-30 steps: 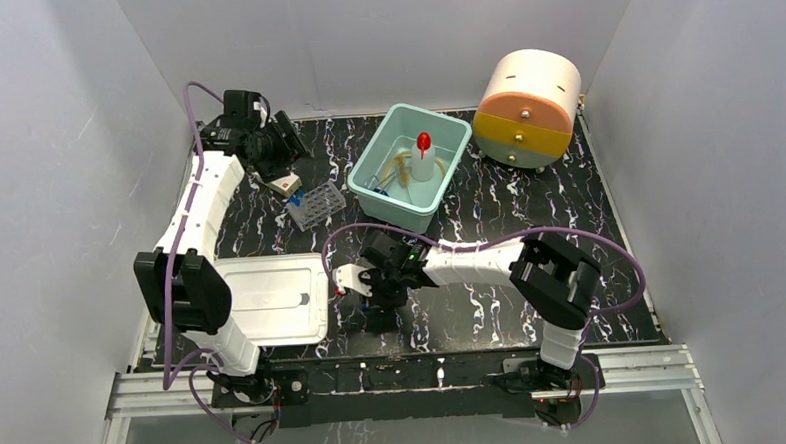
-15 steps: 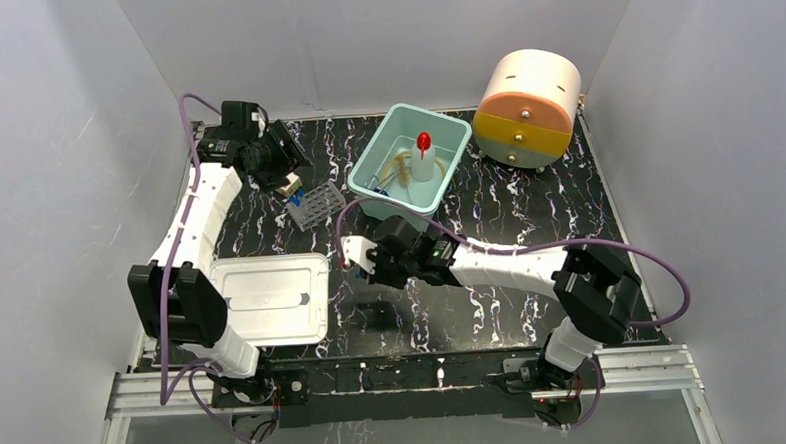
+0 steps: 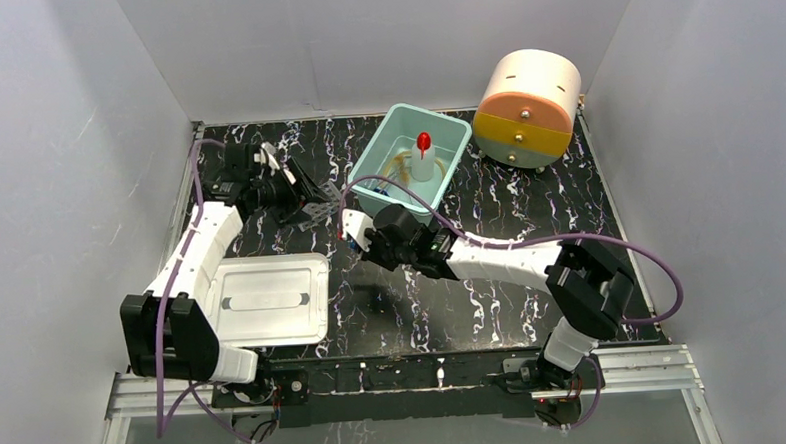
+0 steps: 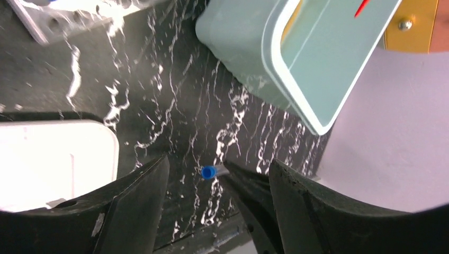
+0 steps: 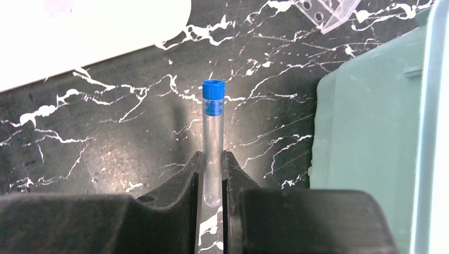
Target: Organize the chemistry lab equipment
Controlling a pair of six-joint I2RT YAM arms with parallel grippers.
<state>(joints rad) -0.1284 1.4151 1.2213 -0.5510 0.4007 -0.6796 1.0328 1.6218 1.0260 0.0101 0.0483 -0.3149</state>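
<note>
I should take the tube with my left gripper by its end with the blue cap (image 5: pixel 213 91), because my right gripper is gripping the tube near its round bottom (image 5: pixel 212 198), which has to go into the rack.
My right gripper (image 3: pixel 352 230) is shut on a thin blue-capped tube (image 5: pixel 213 132), clamped near its round bottom with the cap (image 5: pixel 213 95) pointing away. It hangs above the dark table, just left of the teal bin (image 3: pixel 451 149). My left gripper (image 3: pixel 303 201) is open and empty, hovering over the grey tube rack (image 4: pixel 69 18), which it mostly hides from above. The left wrist view shows the tube's cap (image 4: pixel 209 172) between my open fingers (image 4: pixel 137 196). The red-nozzled wash bottle (image 3: pixel 424 156) and tan tubing (image 3: pixel 399 168) lie in the bin. No tongs show.
A white tray (image 3: pixel 267 300) lies at the front left. A round cream, orange and yellow drum (image 3: pixel 527 106) stands at the back right. White walls close in the table on three sides.
My right gripper has carried the tube from the table's front middle back and left, toward the rack and bin. My left gripper has swung from the back-left corner to above the rack.
</note>
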